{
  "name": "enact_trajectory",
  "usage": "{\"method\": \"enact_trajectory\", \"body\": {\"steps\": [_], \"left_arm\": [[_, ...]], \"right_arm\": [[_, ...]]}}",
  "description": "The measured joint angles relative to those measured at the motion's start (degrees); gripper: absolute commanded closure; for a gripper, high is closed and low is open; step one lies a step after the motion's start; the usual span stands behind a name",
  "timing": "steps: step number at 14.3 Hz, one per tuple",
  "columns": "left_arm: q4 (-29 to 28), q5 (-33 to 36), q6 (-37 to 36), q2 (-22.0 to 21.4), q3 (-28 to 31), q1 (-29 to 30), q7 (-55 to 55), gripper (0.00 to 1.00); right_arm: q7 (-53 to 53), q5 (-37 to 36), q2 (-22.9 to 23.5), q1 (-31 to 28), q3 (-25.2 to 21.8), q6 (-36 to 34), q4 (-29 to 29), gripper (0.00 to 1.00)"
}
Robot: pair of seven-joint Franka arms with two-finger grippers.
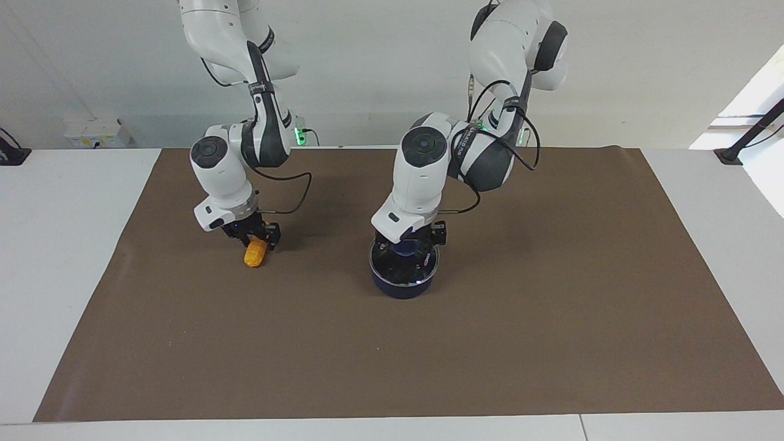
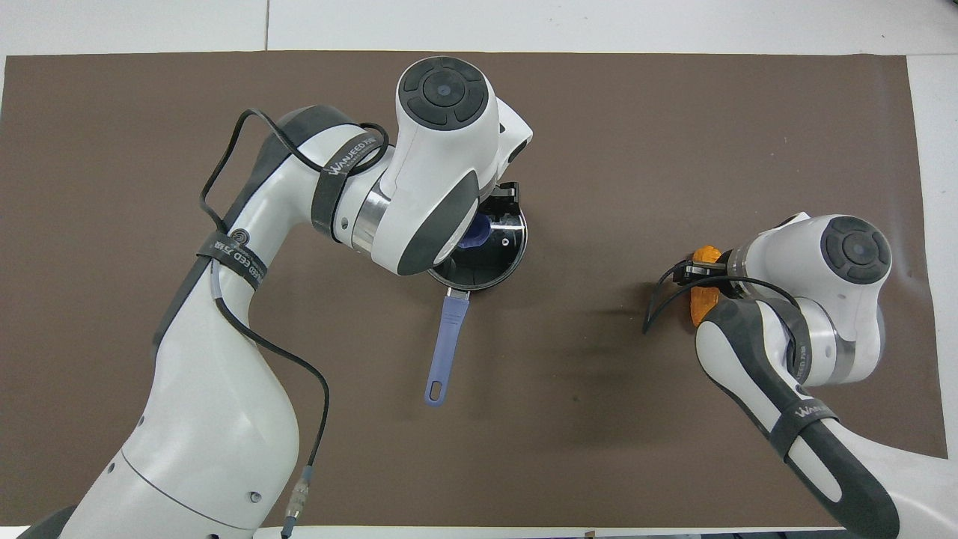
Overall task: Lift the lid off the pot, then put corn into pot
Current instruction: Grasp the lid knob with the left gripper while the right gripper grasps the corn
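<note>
I should expect the pot to be empty when I lift the glass lid [image 2: 509,241], because only the dark inside [image 2: 477,266] can be seen through it.
The navy pot [image 1: 404,283] stands mid-table with the glass lid [image 1: 405,264] on it; its blue handle [image 2: 447,337] points toward the robots. My left gripper [image 1: 407,246] is down on the lid, open, its fingers on either side of the blue knob [image 2: 474,230]. The left arm hides part of the lid in the overhead view. The orange-yellow corn [image 1: 255,256] lies on the mat toward the right arm's end. My right gripper [image 1: 256,237] is low over the middle of the corn, closing, its fingers on either side of it. The corn also shows in the overhead view [image 2: 701,305].
A brown mat [image 1: 551,306] covers most of the white table [image 1: 61,245]. Pot and corn are the only loose things on it. A cable loops from each wrist.
</note>
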Motion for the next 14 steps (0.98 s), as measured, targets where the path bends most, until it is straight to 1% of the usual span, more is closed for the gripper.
{"method": "enact_trajectory", "body": {"steps": [1,2,4,5,8,11,13,14], "left_arm": [[-0.09,0.04,0.21,0.07,0.01,0.01,0.00,0.00],[-0.23,0.06,0.50,0.10,0.00,0.00,0.00,0.00],[-0.95,0.07,1.44,0.11,0.00,0.00,0.00,0.00],[-1.39,0.08,1.93,0.11,0.00,0.00,0.01,0.00],[-1.92,0.08,2.36,0.11,-0.13,-0.23,0.05,0.00],[-2.43,0.08,2.49,0.11,-0.14,-1.13,0.04,0.00],[-2.70,0.08,2.49,0.08,-0.14,-1.33,0.02,0.00],[-3.03,0.08,2.54,-0.01,-0.13,-1.33,0.02,0.00]], "right_arm": [[-0.14,0.00,0.00,0.00,0.01,0.00,-0.27,0.83],[-0.35,0.00,0.00,0.00,0.03,-0.05,-0.41,1.00],[-1.15,0.00,-0.03,0.00,0.03,-1.25,-0.08,1.00],[-1.67,0.00,-0.09,0.00,0.03,-3.06,0.81,1.00],[-2.40,0.00,-0.69,0.00,0.03,-12.41,6.98,1.00],[-2.63,0.00,-2.37,0.02,0.06,-22.49,13.32,1.00],[-2.63,0.00,-3.53,0.26,0.15,-30.23,18.61,1.00],[-2.63,0.00,-3.84,0.53,0.18,-32.99,21.01,1.00]]}}
